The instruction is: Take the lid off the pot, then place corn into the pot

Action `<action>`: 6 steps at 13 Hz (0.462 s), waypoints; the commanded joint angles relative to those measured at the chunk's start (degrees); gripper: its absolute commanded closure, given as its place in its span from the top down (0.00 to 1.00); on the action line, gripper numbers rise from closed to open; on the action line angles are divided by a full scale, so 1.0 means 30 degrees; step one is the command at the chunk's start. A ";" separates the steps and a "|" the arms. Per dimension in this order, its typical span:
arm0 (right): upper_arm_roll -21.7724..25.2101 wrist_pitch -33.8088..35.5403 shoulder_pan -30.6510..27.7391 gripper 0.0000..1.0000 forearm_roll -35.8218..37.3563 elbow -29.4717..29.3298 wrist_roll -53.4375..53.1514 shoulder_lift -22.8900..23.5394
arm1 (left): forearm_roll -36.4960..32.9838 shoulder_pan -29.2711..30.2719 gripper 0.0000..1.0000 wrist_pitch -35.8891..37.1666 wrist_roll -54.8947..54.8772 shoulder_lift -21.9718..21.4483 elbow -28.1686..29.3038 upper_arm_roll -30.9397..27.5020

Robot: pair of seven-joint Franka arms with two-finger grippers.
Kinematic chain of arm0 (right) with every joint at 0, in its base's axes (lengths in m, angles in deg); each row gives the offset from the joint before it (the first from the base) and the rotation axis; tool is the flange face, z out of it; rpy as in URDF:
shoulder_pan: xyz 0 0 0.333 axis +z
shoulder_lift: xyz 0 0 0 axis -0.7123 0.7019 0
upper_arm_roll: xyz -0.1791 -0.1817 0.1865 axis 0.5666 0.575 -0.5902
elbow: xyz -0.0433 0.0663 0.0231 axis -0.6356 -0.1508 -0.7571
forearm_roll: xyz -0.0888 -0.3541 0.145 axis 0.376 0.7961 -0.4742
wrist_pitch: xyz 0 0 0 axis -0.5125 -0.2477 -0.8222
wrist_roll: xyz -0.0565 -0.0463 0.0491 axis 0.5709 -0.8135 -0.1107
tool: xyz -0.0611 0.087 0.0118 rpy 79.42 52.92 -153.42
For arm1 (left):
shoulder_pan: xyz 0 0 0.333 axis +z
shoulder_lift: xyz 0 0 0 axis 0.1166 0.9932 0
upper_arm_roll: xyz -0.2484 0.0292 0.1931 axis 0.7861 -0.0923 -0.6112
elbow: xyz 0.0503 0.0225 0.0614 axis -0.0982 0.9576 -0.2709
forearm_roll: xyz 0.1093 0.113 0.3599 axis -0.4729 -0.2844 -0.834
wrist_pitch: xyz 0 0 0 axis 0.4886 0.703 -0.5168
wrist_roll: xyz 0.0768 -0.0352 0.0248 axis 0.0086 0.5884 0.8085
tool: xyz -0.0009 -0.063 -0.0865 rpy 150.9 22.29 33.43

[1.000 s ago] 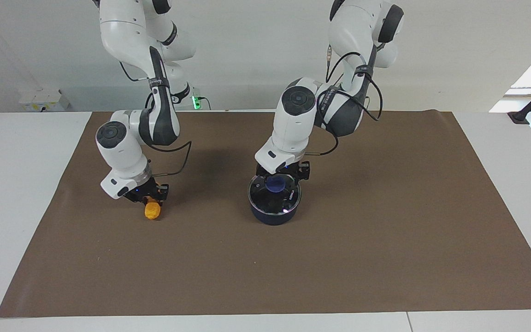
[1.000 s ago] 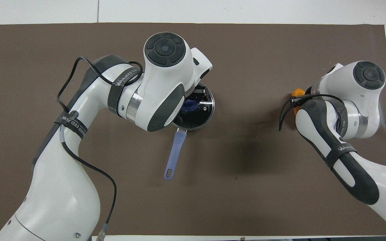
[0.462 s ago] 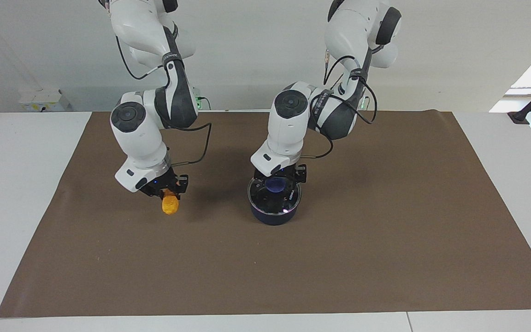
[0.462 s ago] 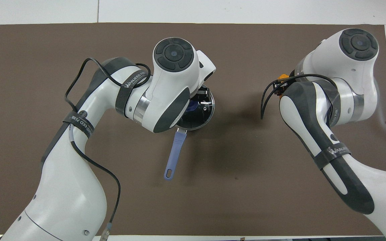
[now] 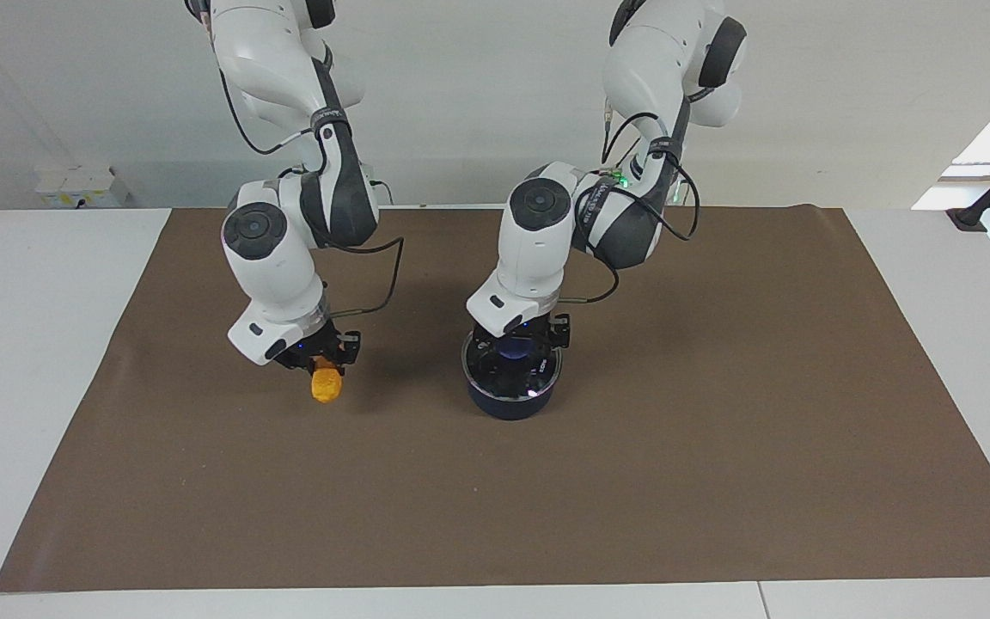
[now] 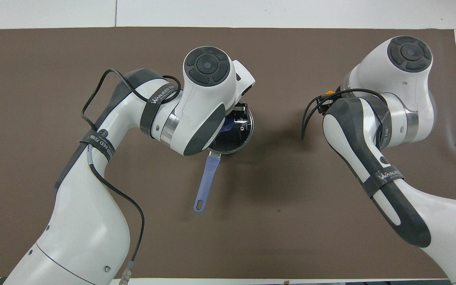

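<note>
Next, my left gripper takes hold of the blue knob (image 5: 513,349) and moves the glass lid (image 5: 510,380) aside first, because the lid blocks the pot for the corn in my right gripper.
The dark navy pot (image 5: 510,402) stands mid-mat with the glass lid (image 5: 538,371) on it. Its light-blue handle (image 6: 206,182) points toward the robots. My left gripper (image 5: 519,341) is down on the lid, its fingers open on either side of the blue knob (image 5: 512,350). The lid also shows in the overhead view (image 6: 238,136), mostly hidden under the left arm. My right gripper (image 5: 326,370) is shut on the orange-yellow corn (image 5: 327,388) and holds it well above the mat, beside the pot toward the right arm's end. Overhead, only a sliver of the corn (image 6: 328,93) shows.
A brown mat (image 5: 718,430) covers the white table. Nothing else lies on it apart from the pot and its lid.
My right gripper has lifted the corn off the mat and carried it toward the pot. My left gripper has sunk lower over the lid's knob.
</note>
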 commanded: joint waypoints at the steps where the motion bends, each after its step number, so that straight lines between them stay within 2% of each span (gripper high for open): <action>1: -0.0047 -0.0012 -0.0106 0.00 -0.0280 -0.0045 -0.0228 0.0113 | -0.0361 -0.0282 1.00 -0.0309 0.0349 0.0010 0.0062 -0.0253; 6: -0.0047 -0.0070 -0.0106 0.00 -0.0280 0.0131 -0.0228 0.0055 | -0.0391 -0.0485 1.00 -0.0045 0.0407 0.0010 0.0033 -0.0282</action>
